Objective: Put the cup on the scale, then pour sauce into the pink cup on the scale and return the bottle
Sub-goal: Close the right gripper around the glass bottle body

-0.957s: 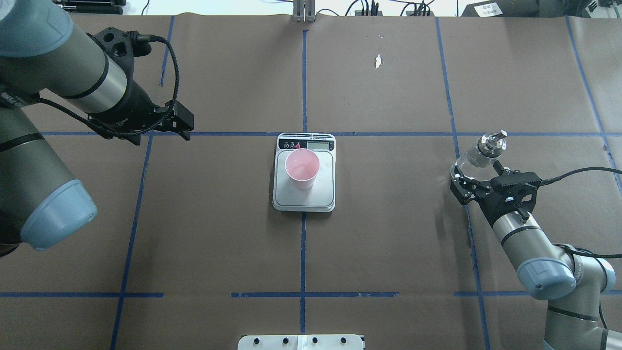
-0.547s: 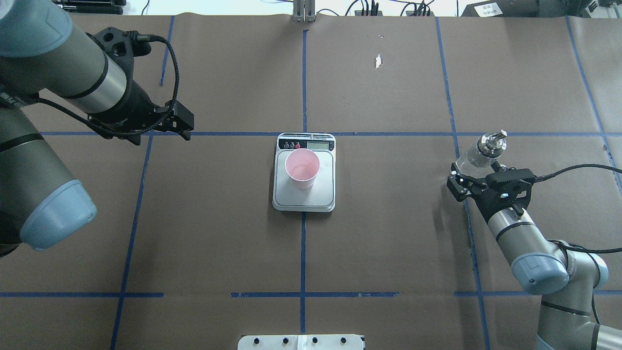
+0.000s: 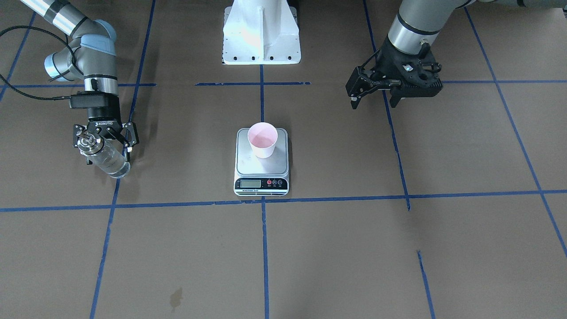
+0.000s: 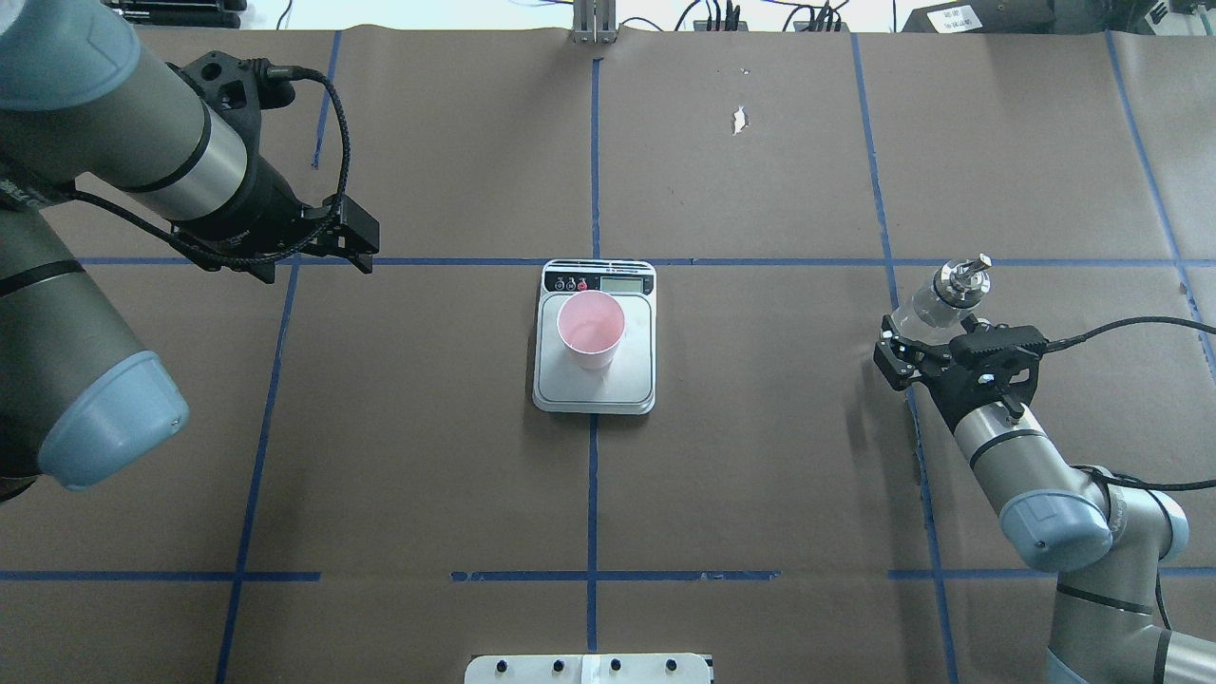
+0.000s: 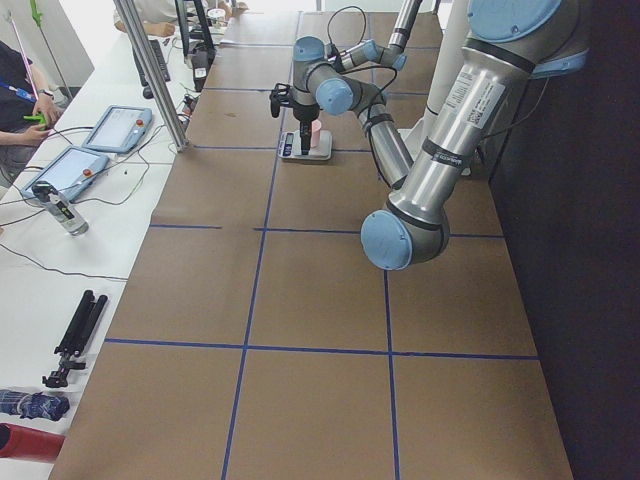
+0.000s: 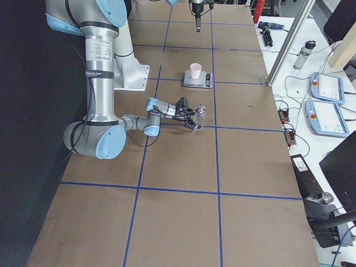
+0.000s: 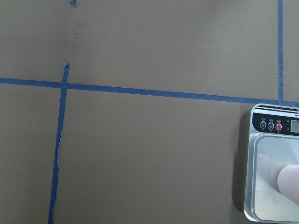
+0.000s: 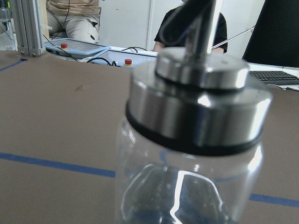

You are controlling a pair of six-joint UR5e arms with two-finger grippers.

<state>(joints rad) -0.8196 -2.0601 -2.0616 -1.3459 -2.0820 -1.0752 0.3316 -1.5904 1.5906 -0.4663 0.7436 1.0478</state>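
Note:
A narrow spout sticks up from the metal cap. The clear glass bottle will therefore let sauce out in a thin stream when I tip it.
The pink cup stands upright on the silver scale at the table's middle. Far off on my right side, the clear glass bottle with its metal cap and spout stands on the table. My right gripper is open, its fingers spread on either side of the bottle. In the right wrist view the bottle fills the frame, and I cannot tell how much sauce it holds. My left gripper hangs open and holds nothing, well left of the scale.
Blue tape lines divide the brown table cover. The white robot base sits at the near middle edge. Tablets and cables lie on a white bench past the far edge, with people seated behind it.
My right gripper has shifted slightly left beside the bottle. The bottle, the cup and the left arm have stayed where they were.

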